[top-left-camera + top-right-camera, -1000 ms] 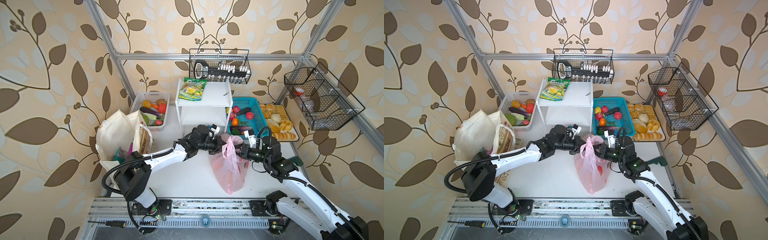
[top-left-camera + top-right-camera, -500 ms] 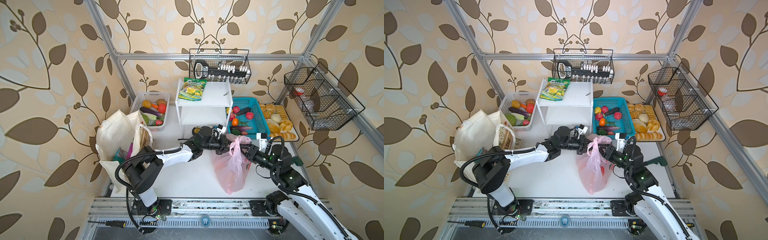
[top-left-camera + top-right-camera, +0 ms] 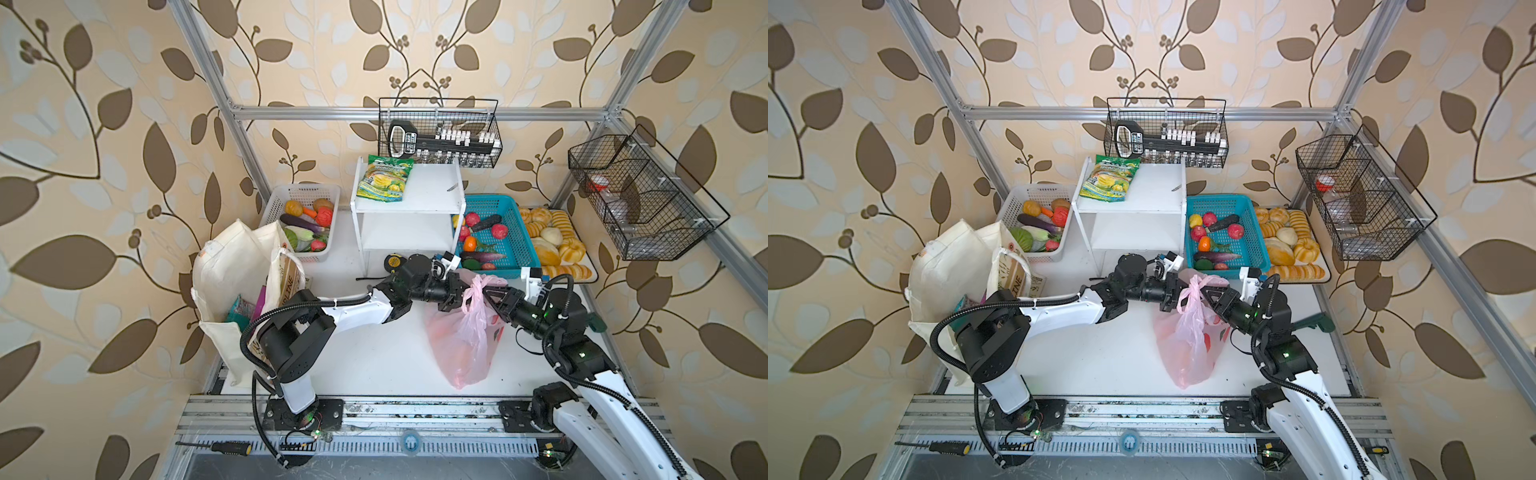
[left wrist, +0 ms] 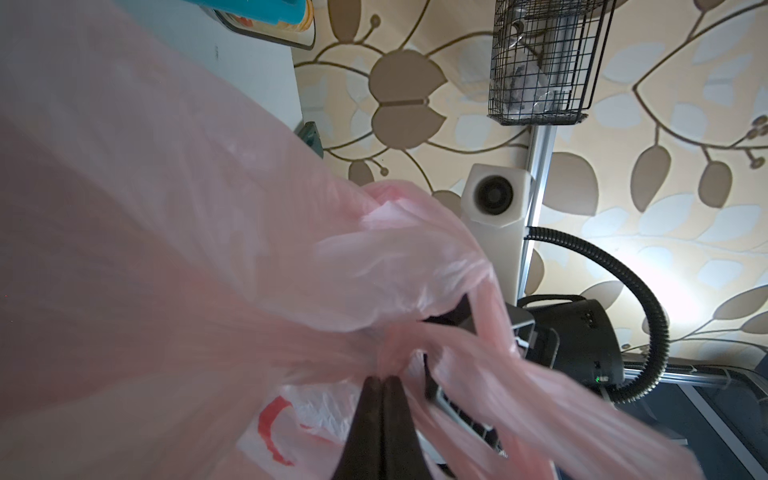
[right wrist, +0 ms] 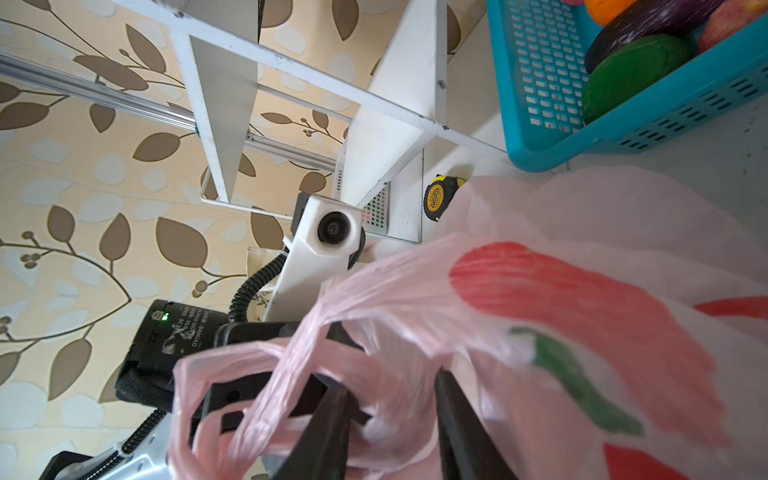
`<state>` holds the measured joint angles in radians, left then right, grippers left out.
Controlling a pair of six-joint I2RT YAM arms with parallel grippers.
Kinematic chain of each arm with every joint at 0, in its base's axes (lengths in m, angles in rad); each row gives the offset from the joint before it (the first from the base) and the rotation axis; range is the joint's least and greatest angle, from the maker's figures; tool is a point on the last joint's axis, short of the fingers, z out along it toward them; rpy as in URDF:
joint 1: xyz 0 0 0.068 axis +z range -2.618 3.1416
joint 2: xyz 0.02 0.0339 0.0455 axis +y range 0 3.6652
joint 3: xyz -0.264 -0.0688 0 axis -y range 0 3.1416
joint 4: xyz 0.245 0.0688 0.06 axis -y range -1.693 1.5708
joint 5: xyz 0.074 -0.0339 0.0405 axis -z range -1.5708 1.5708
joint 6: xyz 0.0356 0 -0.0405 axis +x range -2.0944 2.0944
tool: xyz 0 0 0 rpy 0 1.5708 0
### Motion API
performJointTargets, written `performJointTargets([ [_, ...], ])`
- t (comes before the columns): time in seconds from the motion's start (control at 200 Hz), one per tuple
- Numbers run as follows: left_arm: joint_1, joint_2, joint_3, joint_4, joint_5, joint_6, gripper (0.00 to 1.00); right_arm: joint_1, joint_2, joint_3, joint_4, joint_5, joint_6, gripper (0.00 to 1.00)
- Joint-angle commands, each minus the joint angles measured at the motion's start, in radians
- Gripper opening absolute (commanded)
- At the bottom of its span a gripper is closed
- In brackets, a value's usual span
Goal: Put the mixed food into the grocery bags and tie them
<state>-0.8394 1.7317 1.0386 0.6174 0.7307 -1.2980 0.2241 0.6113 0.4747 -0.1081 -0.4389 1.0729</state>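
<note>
The fingers of the robot's right gripper straddle bunched handle plastic (image 5: pixel 397 412) next to the left gripper, so next the right gripper moves back and pinches a piece of the plastic before it pulls the knot tight.
The thin pink plastic bag (image 3: pixel 461 345) (image 3: pixel 1183 353) with a red fruit print (image 5: pixel 582 307) hangs at the middle of the table, its bottom resting on the surface. My left gripper (image 3: pixel 462 293) (image 4: pixel 384 378) is shut, pinching a twisted handle strand at the bag's top. From the opposite side my right gripper (image 3: pixel 485 294) (image 5: pixel 390 380) meets it, jaws apart around bunched handle plastic. The cream canvas tote (image 3: pixel 237 266) (image 3: pixel 951 266) stands at the left. A teal packet (image 3: pixel 239 313) and a purple packet (image 3: pixel 261 297) show inside it.
A white shelf (image 3: pixel 409 199) carrying a green-and-yellow packet (image 3: pixel 384 176) stands behind the bag. Left of it is a white vegetable basket (image 3: pixel 305 195). A teal fruit basket (image 3: pixel 513 249) and a bread tray (image 3: pixel 552 245) sit to its right. A tape measure (image 3: pixel 392 261) lies near the shelf foot.
My left gripper has slid right toward the bag's top, still shut on the handle. The right arm drew in and its jaws widened, then narrowed around the bunched plastic.
</note>
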Motion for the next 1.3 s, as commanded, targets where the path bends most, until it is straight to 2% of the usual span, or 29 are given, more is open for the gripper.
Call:
performJointTargets([
  [0.0,-0.010,0.003,0.043,0.082,0.030,-0.015,0.00,-0.005,-0.011,-0.012,0.032,-0.013,0.017,0.35],
  [0.04,-0.010,0.000,0.039,0.081,0.022,-0.014,0.00,-0.005,-0.019,-0.016,0.033,-0.005,0.024,0.33],
  [0.095,-0.010,-0.006,0.031,0.082,0.011,-0.011,0.00,-0.003,-0.029,-0.026,0.062,-0.015,0.020,0.18],
  [0.175,-0.010,-0.001,0.039,0.085,0.028,-0.007,0.00,-0.006,-0.028,-0.020,0.063,-0.047,0.007,0.12],
  [0.21,-0.010,0.000,0.044,0.085,0.040,-0.009,0.00,-0.010,-0.038,-0.008,0.028,-0.028,-0.011,0.05],
  [0.24,-0.010,-0.001,0.046,0.088,0.045,-0.009,0.00,-0.008,-0.054,0.001,0.006,-0.007,-0.027,0.03],
  [0.27,-0.010,-0.003,0.039,0.091,0.043,-0.009,0.00,-0.008,-0.071,0.006,-0.012,0.014,-0.044,0.06],
  [0.375,-0.010,-0.014,0.030,0.097,0.024,-0.004,0.00,-0.008,-0.100,0.028,-0.111,0.059,-0.095,0.31],
  [0.415,-0.010,-0.014,0.033,0.102,0.014,-0.005,0.00,-0.008,-0.097,0.019,-0.124,0.039,-0.096,0.33],
  [0.525,-0.010,-0.011,0.040,0.129,-0.003,-0.015,0.00,0.003,-0.091,-0.013,-0.124,-0.007,-0.081,0.33],
  [0.67,-0.010,-0.001,0.051,0.155,0.014,-0.034,0.00,0.017,-0.126,-0.051,-0.114,-0.002,-0.074,0.20],
  [0.735,-0.010,0.008,0.051,0.171,0.017,-0.049,0.00,0.015,-0.130,-0.068,-0.082,-0.004,-0.044,0.17],
  [0.83,-0.010,0.017,0.042,0.199,0.015,-0.071,0.00,0.018,-0.144,-0.054,-0.124,0.060,-0.043,0.19],
  [0.89,-0.010,0.022,0.041,0.206,0.015,-0.077,0.00,0.022,-0.173,-0.054,-0.130,0.091,-0.050,0.26],
  [0.95,-0.010,0.022,0.041,0.204,0.015,-0.076,0.00,0.020,-0.200,-0.055,-0.123,0.105,-0.044,0.26],
  [1.17,-0.010,0.031,0.046,0.194,0.021,-0.075,0.00,-0.003,-0.180,-0.048,0.013,0.029,-0.014,0.27],
  [1.295,-0.010,0.036,0.048,0.193,0.032,-0.076,0.00,-0.006,-0.140,-0.033,0.048,0.032,-0.028,0.28],
])
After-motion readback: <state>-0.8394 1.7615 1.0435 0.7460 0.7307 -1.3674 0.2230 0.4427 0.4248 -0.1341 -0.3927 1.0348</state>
